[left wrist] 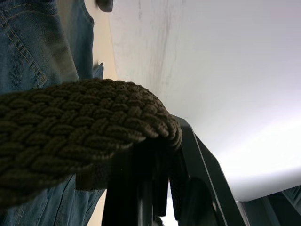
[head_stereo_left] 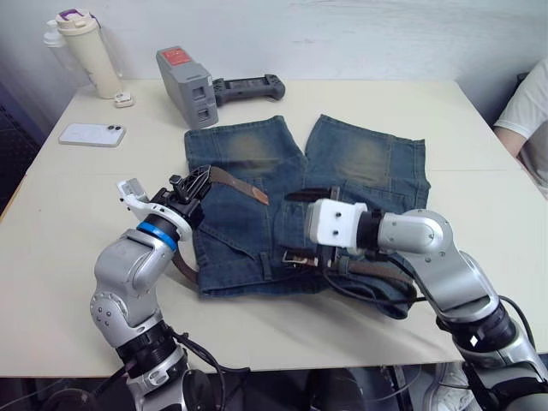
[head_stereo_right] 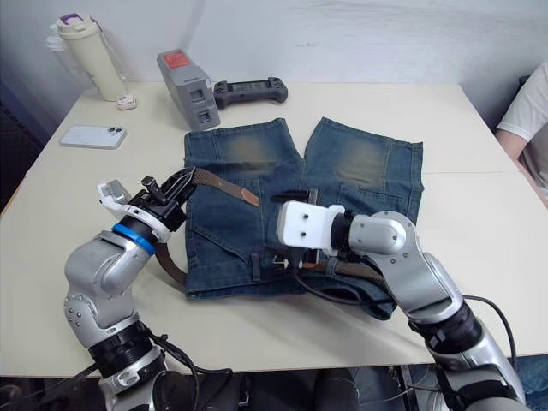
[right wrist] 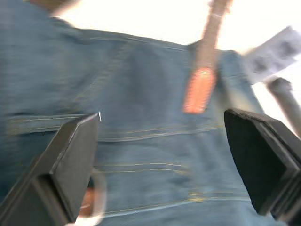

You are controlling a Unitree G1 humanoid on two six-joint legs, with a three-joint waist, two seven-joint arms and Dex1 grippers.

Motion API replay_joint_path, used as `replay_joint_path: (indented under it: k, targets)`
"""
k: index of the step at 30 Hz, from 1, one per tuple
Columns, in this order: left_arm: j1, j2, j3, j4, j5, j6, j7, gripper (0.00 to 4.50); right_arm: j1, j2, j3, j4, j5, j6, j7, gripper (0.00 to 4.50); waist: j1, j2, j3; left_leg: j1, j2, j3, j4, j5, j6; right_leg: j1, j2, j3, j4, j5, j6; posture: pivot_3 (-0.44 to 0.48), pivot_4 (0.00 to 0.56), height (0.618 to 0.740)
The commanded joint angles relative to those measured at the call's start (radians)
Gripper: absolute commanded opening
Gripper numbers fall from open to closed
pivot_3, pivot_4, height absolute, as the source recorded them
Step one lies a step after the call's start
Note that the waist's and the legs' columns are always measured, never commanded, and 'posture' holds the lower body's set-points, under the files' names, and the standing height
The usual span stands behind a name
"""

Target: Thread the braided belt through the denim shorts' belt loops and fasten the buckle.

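I expect the braided belt to pull in its slack and leave the shorts flat when I pull the tan tip, because the belt curves loosely past the shorts' edge.
The denim shorts lie flat mid-table, waistband toward me. The braided belt rises off the shorts' left side, its tan tip hanging in the air above the denim. My left gripper is shut on the belt a little behind that tip, and the braid drapes over its fingers. From there the strap hangs down past the shorts' left edge and shows again along the waistband. The buckle sits on the waistband near a belt loop. My right gripper hovers open over the waistband, holding nothing.
At the back left are a white phone, a cream bottle, a grey box-shaped device and a black controller. A person's sleeve shows at the right edge. The table's front edge is close below the waistband.
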Motion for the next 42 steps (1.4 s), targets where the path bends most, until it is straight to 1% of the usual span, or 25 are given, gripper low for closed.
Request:
replay_joint_path:
  k: [1, 6, 11, 12, 14, 15, 16, 17, 19, 20, 21, 22, 24, 26, 28, 29, 30, 31, 33, 35, 36, 42]
  targets:
    - [-0.005, -0.026, -0.028, -0.063, -0.012, -0.026, 0.023, 0.0, -0.047, 0.047, 0.024, 0.056, -0.077, -0.046, -0.092, 4.45, -0.002, 0.0, 0.0, 0.0, 0.0, 0.0, 0.0, 0.0, 0.0, 0.0, 0.0, 0.0, 0.0, 0.0, 0.0, 0.0, 0.15, 0.65]
    - [0.004, -0.064, -0.055, -0.102, -0.012, -0.069, 0.064, 0.0, -0.062, 0.103, 0.091, 0.154, -0.147, -0.11, -0.138, 4.45, -0.005, 0.0, 0.0, 0.0, 0.0, 0.0, -0.001, 0.0, 0.0, -0.001, 0.0, 0.0, 0.001, 0.0, 0.0, 0.0, 0.15, 0.65]
    - [0.022, -0.068, -0.076, -0.127, -0.012, -0.09, 0.075, 0.0, -0.063, 0.136, 0.098, 0.202, -0.169, -0.129, -0.161, 4.45, -0.004, 0.0, 0.0, 0.0, 0.0, 0.001, 0.0, 0.0, 0.0, -0.001, 0.0, 0.0, 0.002, 0.0, 0.0, 0.0, 0.15, 0.65]
    - [0.025, -0.068, -0.079, -0.129, -0.012, -0.092, 0.074, 0.0, -0.065, 0.146, 0.094, 0.22, -0.176, -0.132, -0.178, 4.22, -0.004, 0.0, 0.0, 0.0, 0.0, 0.001, 0.0, 0.0, 0.0, -0.001, 0.0, 0.0, 0.002, 0.0, 0.0, 0.0, 0.15, 0.65]
    - [0.031, -0.06, -0.083, -0.13, -0.012, -0.089, 0.061, 0.0, -0.065, 0.162, 0.084, 0.241, -0.182, -0.139, -0.205, 3.61, -0.004, 0.0, 0.0, 0.0, 0.0, 0.001, 0.0, 0.0, 0.0, -0.001, 0.0, 0.0, 0.002, 0.0, 0.0, 0.0, 0.15, 0.65]
    - [0.036, -0.053, -0.086, -0.127, -0.012, -0.082, 0.051, 0.0, -0.064, 0.167, 0.079, 0.246, -0.181, -0.145, -0.213, 3.21, -0.004, 0.0, 0.0, 0.0, 0.0, 0.001, 0.0, 0.0, 0.0, -0.001, 0.0, 0.0, 0.002, 0.0, 0.0, 0.0, 0.15, 0.65]
    - [0.04, -0.047, -0.088, -0.126, -0.012, -0.078, 0.043, 0.0, -0.063, 0.17, 0.076, 0.25, -0.181, -0.152, -0.218, 2.66, -0.005, 0.0, 0.0, 0.0, 0.0, 0.001, 0.0, 0.0, 0.0, -0.001, 0.0, 0.0, 0.002, 0.0, 0.0, 0.0, 0.15, 0.65]
    - [0.043, -0.042, -0.09, -0.125, -0.012, -0.075, 0.038, 0.0, -0.063, 0.171, 0.074, 0.253, -0.181, -0.157, -0.221, 2.02, -0.005, 0.0, 0.0, -0.001, 0.0, 0.001, 0.0, 0.0, 0.0, -0.002, 0.0, 0.001, 0.003, 0.0, 0.0, 0.0, 0.15, 0.65]
    - [0.05, -0.02, -0.088, -0.114, -0.012, -0.063, 0.022, 0.0, -0.064, 0.174, 0.069, 0.257, -0.181, -0.167, -0.229, 1.17, -0.005, 0.0, 0.0, -0.001, 0.0, 0.001, 0.0, 0.0, 0.0, -0.002, 0.0, 0.001, 0.003, 0.0, 0.0, 0.0, 0.15, 0.65]
    - [0.054, -0.008, -0.088, -0.109, -0.012, -0.055, 0.012, 0.0, -0.065, 0.175, 0.066, 0.258, -0.179, -0.17, -0.232, 0.65, -0.005, 0.0, 0.0, -0.001, 0.0, 0.001, 0.0, 0.0, 0.0, -0.002, 0.0, 0.001, 0.003, 0.0, 0.0, 0.0, 0.15, 0.65]
    - [0.067, 0.028, -0.091, -0.096, -0.012, -0.028, -0.009, 0.0, -0.065, 0.176, 0.065, 0.257, -0.18, -0.172, -0.233, 0.12, -0.005, 0.0, 0.0, -0.001, 0.0, 0.001, 0.0, 0.0, 0.0, -0.002, 0.0, 0.001, 0.003, 0.0, 0.0, 0.0, 0.15, 0.65]
    - [0.081, 0.062, -0.097, -0.081, -0.012, 0.005, -0.05, 0.0, -0.065, 0.175, 0.064, 0.255, -0.181, -0.172, -0.234, 0.05, -0.006, 0.0, 0.0, -0.001, 0.0, 0.001, 0.0, 0.0, 0.0, -0.002, 0.0, 0.001, 0.003, 0.0, 0.0, 0.0, 0.15, 0.65]
    - [0.117, 0.16, -0.115, -0.046, -0.012, 0.079, -0.134, 0.0, -0.065, 0.173, 0.061, 0.249, -0.184, -0.171, -0.231, 0.05, -0.008, 0.001, 0.0, -0.001, 0.0, 0.001, 0.0, 0.0, 0.0, -0.002, 0.001, 0.001, 0.004, 0.0, 0.0, 0.0, 0.15, 0.65]
    - [0.122, 0.151, -0.116, -0.037, -0.012, 0.045, -0.108, 0.0, -0.068, 0.168, 0.06, 0.245, -0.19, -0.167, -0.228, 0.05, -0.008, 0.002, 0.001, -0.001, 0.0, 0.001, -0.001, 0.0, 0.0, -0.003, 0.001, 0.001, 0.005, 0.0, 0.0, 0.0, 0.15, 0.65]
    - [0.126, 0.149, -0.131, -0.028, -0.012, 0.049, -0.127, 0.88, -0.07, 0.163, 0.06, 0.239, -0.197, -0.16, -0.225, 0.0, -0.003, 0.002, 0.001, -0.001, 0.0, 0.001, 0.0, 0.0, 0.0, -0.002, 0.001, 0.001, 0.004, 0.0, 0.0, 0.0, 0.15, 0.65]
    - [0.128, 0.154, -0.138, -0.023, -0.012, 0.062, -0.147, 1.25, -0.071, 0.163, 0.06, 0.237, -0.2, -0.158, -0.224, 0.0, -0.002, 0.002, 0.001, -0.001, 0.0, 0.001, 0.0, 0.0, 0.0, -0.002, 0.001, 0.001, 0.004, 0.0, 0.0, 0.0, 0.15, 0.65]
    - [0.121, 0.133, -0.144, -0.029, -0.012, 0.043, -0.127, 1.6, -0.071, 0.162, 0.06, 0.232, -0.206, -0.153, -0.224, 0.0, -0.003, 0.002, 0.001, -0.001, 0.0, 0.001, 0.0, 0.0, 0.0, -0.002, 0.001, 0.001, 0.004, 0.0, 0.0, 0.0, 0.15, 0.65]
    - [0.117, 0.116, -0.148, -0.036, -0.012, 0.025, -0.11, 2.06, -0.069, 0.162, 0.06, 0.226, -0.21, -0.15, -0.224, 0.0, -0.004, 0.002, 0.001, -0.001, 0.0, 0.001, 0.0, 0.0, 0.0, -0.002, 0.001, 0.001, 0.004, 0.0, 0.0, 0.0, 0.15, 0.65]
    - [0.089, 0.036, -0.146, -0.051, -0.012, -0.07, 0.02, 2.99, -0.068, 0.158, 0.068, 0.22, -0.226, -0.145, -0.221, 0.0, -0.004, 0.002, 0.001, -0.001, 0.0, 0.001, 0.0, 0.0, 0.0, -0.002, 0.001, 0.001, 0.004, 0.0, 0.0, 0.0, 0.15, 0.65]
    - [0.081, -0.004, -0.15, -0.064, -0.012, -0.101, 0.074, 3.95, -0.064, 0.159, 0.074, 0.216, -0.236, -0.142, -0.216, 0.0, -0.005, 0.002, 0.001, -0.001, 0.0, 0.001, 0.0, 0.0, 0.0, -0.002, 0.0, 0.001, 0.002, 0.0, 0.0, 0.0, 0.15, 0.65]
    - [0.076, -0.019, -0.147, -0.07, -0.012, -0.116, 0.096, 4.35, -0.062, 0.162, 0.074, 0.215, -0.237, -0.141, -0.216, 0.0, -0.005, 0.002, 0.001, -0.001, 0.0, 0.001, 0.0, 0.0, 0.0, -0.002, 0.0, 0.001, 0.002, 0.0, 0.0, 0.0, 0.15, 0.65]
    - [0.065, -0.06, -0.154, -0.101, -0.012, -0.162, 0.153, 4.35, -0.05, 0.165, 0.08, 0.202, -0.248, -0.134, -0.2, 0.0, -0.006, 0.002, 0.001, -0.001, 0.0, 0.001, -0.001, 0.0, 0.0, -0.002, 0.0, 0.001, 0.003, 0.0, 0.0, 0.0, 0.15, 0.65]
